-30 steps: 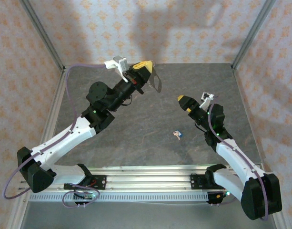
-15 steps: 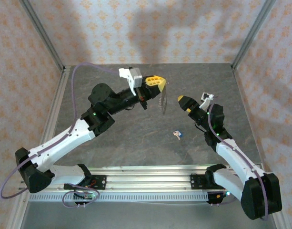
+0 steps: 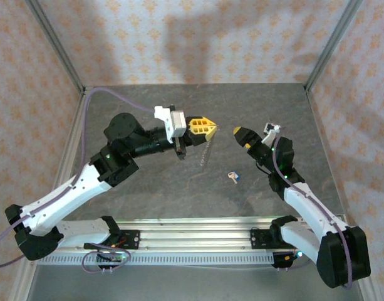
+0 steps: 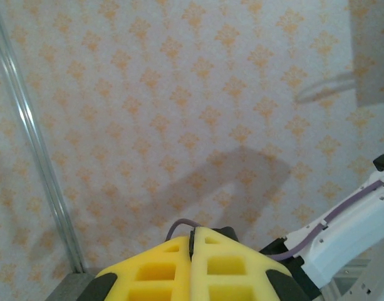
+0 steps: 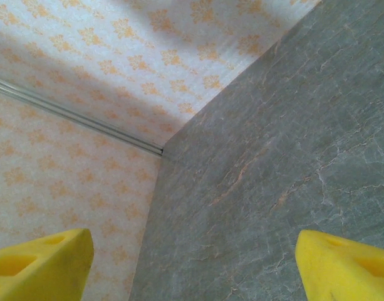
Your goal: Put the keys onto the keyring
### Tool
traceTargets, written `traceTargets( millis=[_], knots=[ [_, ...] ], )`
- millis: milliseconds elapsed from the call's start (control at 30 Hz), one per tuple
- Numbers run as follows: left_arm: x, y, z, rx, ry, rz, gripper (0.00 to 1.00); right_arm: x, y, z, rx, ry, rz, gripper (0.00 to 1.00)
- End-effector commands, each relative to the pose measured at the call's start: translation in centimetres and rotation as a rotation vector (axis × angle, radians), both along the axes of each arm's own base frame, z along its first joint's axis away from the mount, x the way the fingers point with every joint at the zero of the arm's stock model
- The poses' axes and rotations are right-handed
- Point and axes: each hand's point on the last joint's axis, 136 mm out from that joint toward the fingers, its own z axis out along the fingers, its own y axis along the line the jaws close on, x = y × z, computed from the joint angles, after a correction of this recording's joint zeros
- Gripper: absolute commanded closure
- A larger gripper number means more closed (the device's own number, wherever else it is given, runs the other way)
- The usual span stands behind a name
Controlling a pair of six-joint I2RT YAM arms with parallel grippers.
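The keys lie on the grey table [image 3: 233, 177] below my empty right gripper, so next my left gripper backs off while my right gripper picks up the keys.
The keys [image 3: 233, 177] are one tiny blue-headed key lying on the grey table [image 3: 179, 194] at centre right. My left gripper [image 3: 208, 128] hangs above the table's middle, shut on the keyring [image 3: 206, 150], a thin pale loop dangling below its yellow fingers. In the left wrist view the left gripper [image 4: 193, 235] has its pads pressed together with a dark sliver pinched at the tip. My right gripper [image 3: 243, 135] faces the left one, a short way to its right and behind the key. In the right wrist view the right gripper [image 5: 192, 266] is open, with bare table between its fingers [image 5: 44, 260].
Patterned walls [image 3: 198, 44] close the table at the back and sides, with metal posts [image 3: 57, 47] at the corners. A metal rail [image 3: 192, 241] with the arm bases runs along the near edge.
My left arm has swung from the back of the table forward and to the right, carrying the dangling keyring closer to the right gripper. The right arm and the key stayed put.
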Motion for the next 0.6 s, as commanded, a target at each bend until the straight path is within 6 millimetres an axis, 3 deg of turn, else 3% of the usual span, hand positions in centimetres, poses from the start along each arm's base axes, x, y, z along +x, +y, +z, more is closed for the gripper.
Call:
traceTargets(
  millis=[0,267,400,567],
  knots=[
    [-2.0,1.0,2.2,-0.024,-0.092,-0.021,1.00,0.1,-0.3,0.0,0.006,-0.005,-0.018,0.16],
    [-2.4,1.0,2.3,-0.030,-0.101,-0.014,1.00,0.2,-0.3,-0.1,0.004,0.001,-0.024,0.16],
    [-1.3,0.9,2.0,-0.043,-0.082,0.040,1.00,0.3,-0.6,-0.8,-0.010,0.030,-0.042,0.16],
    [0.9,0.9,1.0,-0.053,-0.038,0.140,1.00,0.5,-1.7,-3.3,-0.066,0.147,-0.101,0.17]
  ],
)
